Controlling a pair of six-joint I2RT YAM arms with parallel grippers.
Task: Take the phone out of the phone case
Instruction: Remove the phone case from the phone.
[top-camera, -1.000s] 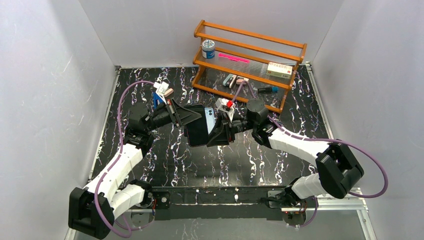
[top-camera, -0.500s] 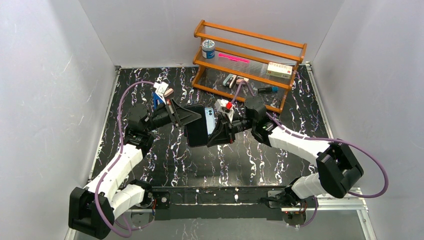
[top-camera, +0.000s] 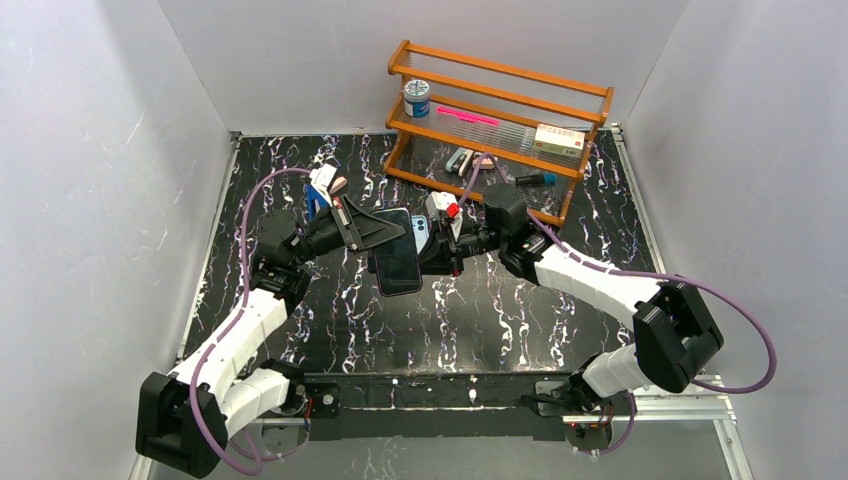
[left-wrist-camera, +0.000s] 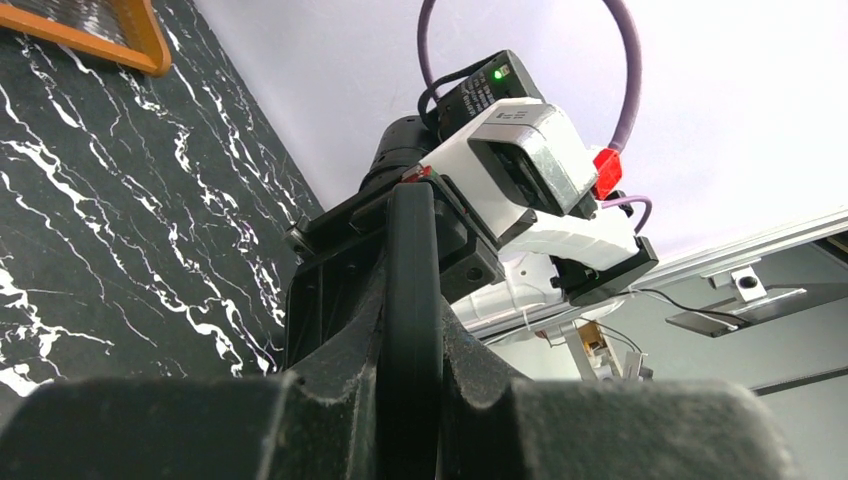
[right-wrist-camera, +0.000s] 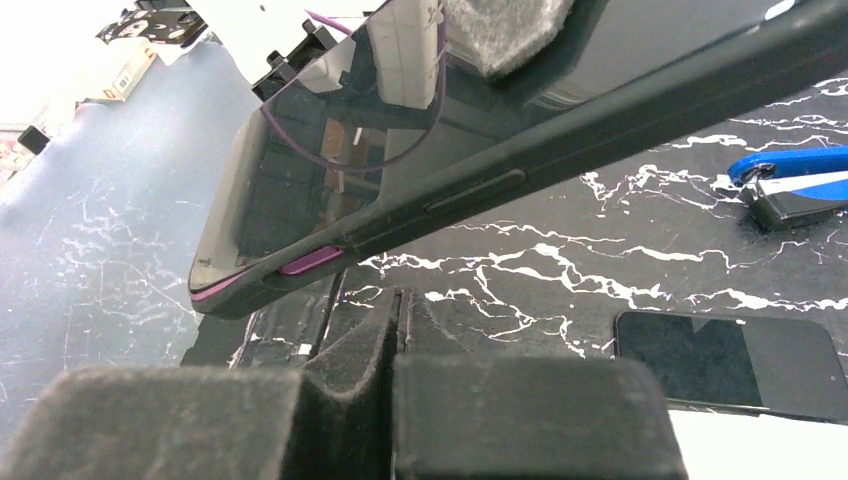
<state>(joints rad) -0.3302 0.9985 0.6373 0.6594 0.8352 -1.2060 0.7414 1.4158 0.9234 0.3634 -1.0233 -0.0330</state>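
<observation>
Next, I open my right gripper, which is shut and empty below the case's long side, and grab the case's near corner to peel the case off.
The phone sits in its black case, held above the table's middle. The light-blue back with lenses beside it is another phone's, lying on the table. My left gripper is shut on the case's left edge; in the left wrist view the case stands edge-on between the fingers of the left gripper. My right gripper is close against the case's right side. In the right wrist view the right gripper is shut and empty, just under the glossy screen and the case rim, which has a purple button.
A wooden rack stands at the back with a tin, a pink pen and a box. A blue and white clip lies behind the left gripper. A flat black slab lies on the marbled tabletop.
My right gripper has moved back and to the left, closer to the case's upper right edge. The cased phone has shifted slightly and hangs lower at its near end.
</observation>
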